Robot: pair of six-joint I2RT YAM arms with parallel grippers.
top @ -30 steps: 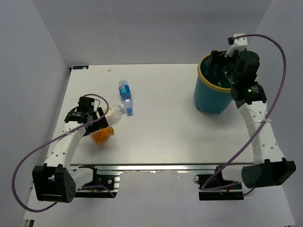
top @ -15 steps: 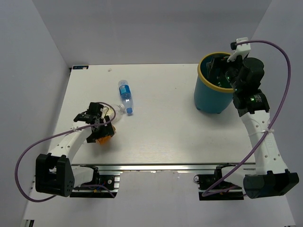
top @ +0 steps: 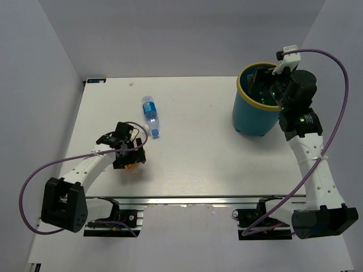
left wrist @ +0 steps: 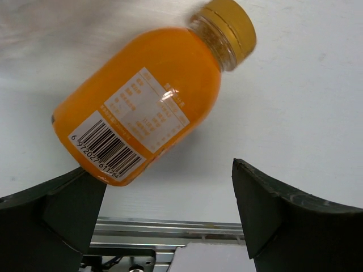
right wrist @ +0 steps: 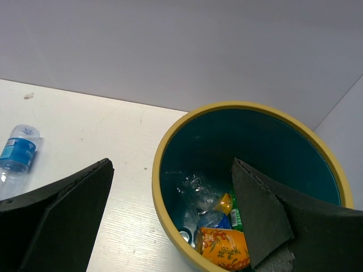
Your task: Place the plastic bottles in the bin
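My left gripper should turn in line with the bottle [left wrist: 144,105] before it closes, because the orange-filled bottle lies at a slant across the gripper's opening, its base [left wrist: 86,148] close to a finger.
An orange-filled bottle [left wrist: 142,107] with a yellow cap [left wrist: 229,28] lies on its side on the white table. My left gripper [left wrist: 164,192] is open just behind it, and the bottle's base is close to the left finger [left wrist: 62,215]. In the top view the left gripper [top: 129,157] covers most of this bottle [top: 134,165]. A clear bottle with a blue label [top: 150,116] lies farther back. The teal bin with a yellow rim [top: 253,113] stands at the back right. My right gripper [right wrist: 170,209] is open and empty above its near rim [right wrist: 164,226]. Several bottles [right wrist: 218,241] lie inside.
The blue-label bottle also shows at the left edge of the right wrist view [right wrist: 17,154]. The table's front metal rail [left wrist: 170,229] runs in front of the left fingers. Grey walls close in the table at the back and sides.
My left gripper has moved right and toward the front edge, down over the orange bottle. The clear bottle beside it still shows in part. The right gripper shifted slightly over the bin, then held still.
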